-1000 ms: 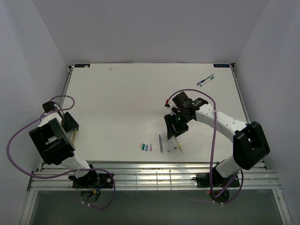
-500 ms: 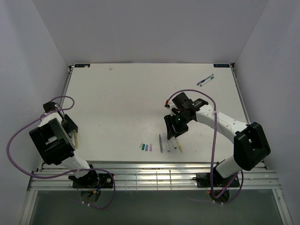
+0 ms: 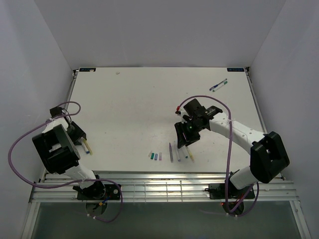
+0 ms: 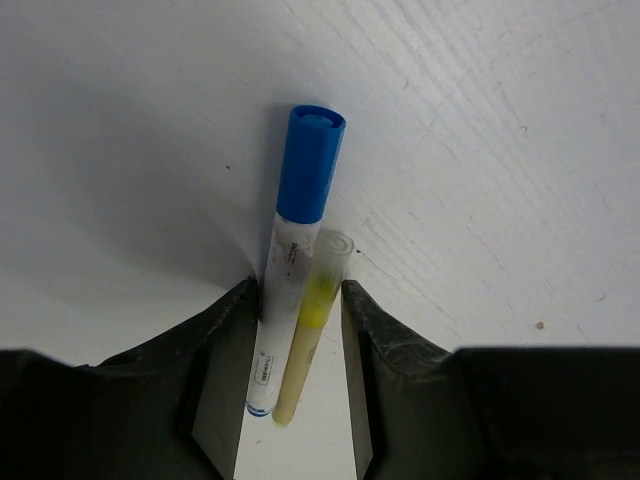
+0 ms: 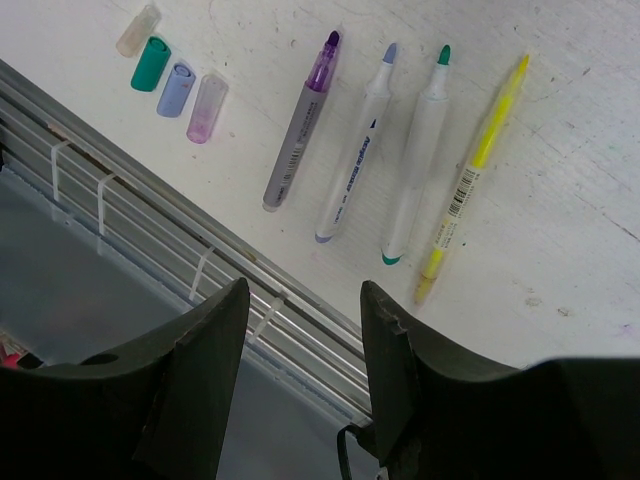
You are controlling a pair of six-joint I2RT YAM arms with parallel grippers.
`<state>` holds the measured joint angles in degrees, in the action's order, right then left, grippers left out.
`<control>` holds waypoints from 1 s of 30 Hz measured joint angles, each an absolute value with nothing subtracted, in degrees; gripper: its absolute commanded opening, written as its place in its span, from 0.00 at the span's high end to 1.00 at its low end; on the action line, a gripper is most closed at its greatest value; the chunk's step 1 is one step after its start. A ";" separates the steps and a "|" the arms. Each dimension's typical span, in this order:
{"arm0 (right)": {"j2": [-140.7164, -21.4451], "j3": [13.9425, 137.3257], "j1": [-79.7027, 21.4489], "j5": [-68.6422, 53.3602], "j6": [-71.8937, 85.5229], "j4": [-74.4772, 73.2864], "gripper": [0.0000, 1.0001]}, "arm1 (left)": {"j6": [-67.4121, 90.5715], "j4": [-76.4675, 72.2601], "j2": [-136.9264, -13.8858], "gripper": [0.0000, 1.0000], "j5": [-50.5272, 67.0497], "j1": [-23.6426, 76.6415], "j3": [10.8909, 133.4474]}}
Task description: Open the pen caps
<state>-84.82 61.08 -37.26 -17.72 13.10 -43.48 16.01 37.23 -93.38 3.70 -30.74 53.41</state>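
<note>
My left gripper's fingers are holding the white pen together with the yellow pen. Next, my left gripper opens, moves over and grips the blue-capped pen alone.
My left gripper is at the table's left edge, shut on two pens side by side: a white pen with a blue cap on it and a yellow pen with a clear cap. They stick out of the jaws. My right gripper is open and empty above the uncapped pens, a little back from the front edge. Just beyond it lie several uncapped pens: purple, blue-tipped, green and yellow. To their left lie loose caps: pale, green, blue, purple.
Two more pens lie at the back right of the white table. A metal rail runs along the front edge in front of my right gripper. The grey walls close in on both sides.
My left gripper has turned and shifted a little to the right, and the two pens in it now point toward the front right. The right arm has barely moved.
</note>
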 measured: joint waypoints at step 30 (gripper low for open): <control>-83.44 59.02 -37.39 -16.47 13.10 -41.15 0.45 | 27.59 44.23 -101.60 0.51 3.55 -16.53 62.48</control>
